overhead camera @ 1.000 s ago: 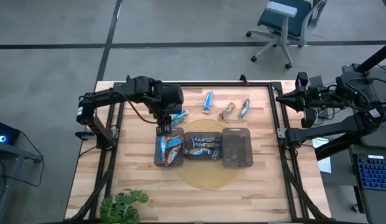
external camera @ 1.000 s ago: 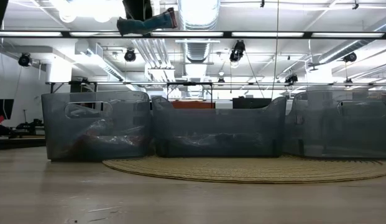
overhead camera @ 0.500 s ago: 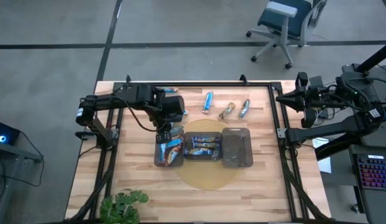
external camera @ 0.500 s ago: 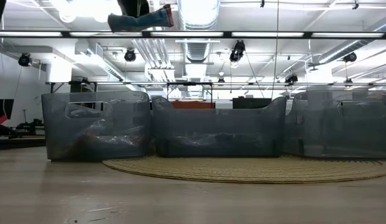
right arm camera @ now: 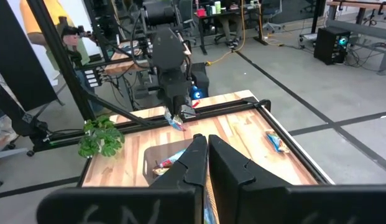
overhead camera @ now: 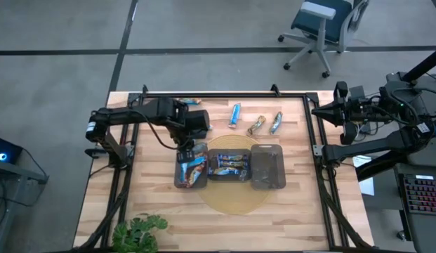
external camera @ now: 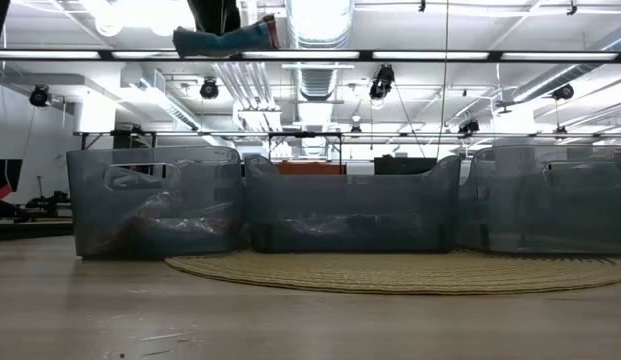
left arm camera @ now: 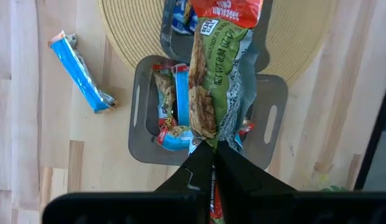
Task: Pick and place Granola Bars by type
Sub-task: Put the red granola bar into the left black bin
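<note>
My left gripper should keep going down and let go just above the red-edged bars in the tray (overhead camera: 195, 171) below, because the green and orange bar's red end (left arm camera: 231, 10) matches them.
My left gripper (overhead camera: 185, 145) points down above the left tray (overhead camera: 178, 176) and is shut on a granola bar (left arm camera: 212, 81) with a green and orange wrapper. In the low view the bar (external camera: 225, 38) hangs high over that tray (external camera: 155, 200). The left tray (left arm camera: 140, 134) holds blue and red-edged bars; the middle tray (overhead camera: 228, 165) holds several more. A blue bar (left arm camera: 81, 74) lies on the wood beside the left tray. Three bars, one blue (overhead camera: 235, 114), one brown (overhead camera: 256, 126) and one silver-blue (overhead camera: 276, 122), lie toward the far edge. My right gripper (right arm camera: 204, 144) is shut and waits off the table's right side. My left gripper pinches the green and orange bar near its middle (left arm camera: 207, 135) between its two fingers, coming from above and pointing down. The bar is lifted clear over the left tray. In the low view it sticks out sideways from the fingers, nearly level.
The right tray (overhead camera: 267, 166) stands beside the middle one on a round woven mat (overhead camera: 235, 200). A potted plant (overhead camera: 137, 232) sits at the near left corner. Bare wood lies left and right of the trays. A person (right arm camera: 53, 25) stands beyond the table in the right wrist view.
My left arm has drawn a little toward the near edge, still shut on the bar. In the low view the bar has shifted slightly to the left and stays high above the left tray.
</note>
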Controlling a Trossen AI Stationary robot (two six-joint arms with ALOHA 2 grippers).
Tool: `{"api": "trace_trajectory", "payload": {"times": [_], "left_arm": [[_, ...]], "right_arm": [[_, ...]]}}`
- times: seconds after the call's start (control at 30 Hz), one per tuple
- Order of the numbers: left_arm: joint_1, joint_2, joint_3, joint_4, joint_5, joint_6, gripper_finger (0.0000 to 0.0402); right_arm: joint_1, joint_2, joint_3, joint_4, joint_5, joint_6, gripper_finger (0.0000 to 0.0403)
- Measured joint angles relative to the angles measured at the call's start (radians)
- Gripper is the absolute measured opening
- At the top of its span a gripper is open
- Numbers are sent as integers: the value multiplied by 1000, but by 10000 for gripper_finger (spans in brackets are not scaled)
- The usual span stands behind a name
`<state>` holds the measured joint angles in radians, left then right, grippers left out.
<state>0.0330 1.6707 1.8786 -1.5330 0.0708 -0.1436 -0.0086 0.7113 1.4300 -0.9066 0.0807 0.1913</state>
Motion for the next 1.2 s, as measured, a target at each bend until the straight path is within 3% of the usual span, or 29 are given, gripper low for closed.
{"api": "trace_trajectory", "payload": {"times": [0.83, 1.2], "left_arm": [[0, 1, -487, 327, 89, -13, 0], [0, 1, -582, 410, 95, -16, 0]], "right_arm": [[0, 0, 0, 0, 0, 0, 8], [0, 0, 0, 0, 0, 0, 8]]}}
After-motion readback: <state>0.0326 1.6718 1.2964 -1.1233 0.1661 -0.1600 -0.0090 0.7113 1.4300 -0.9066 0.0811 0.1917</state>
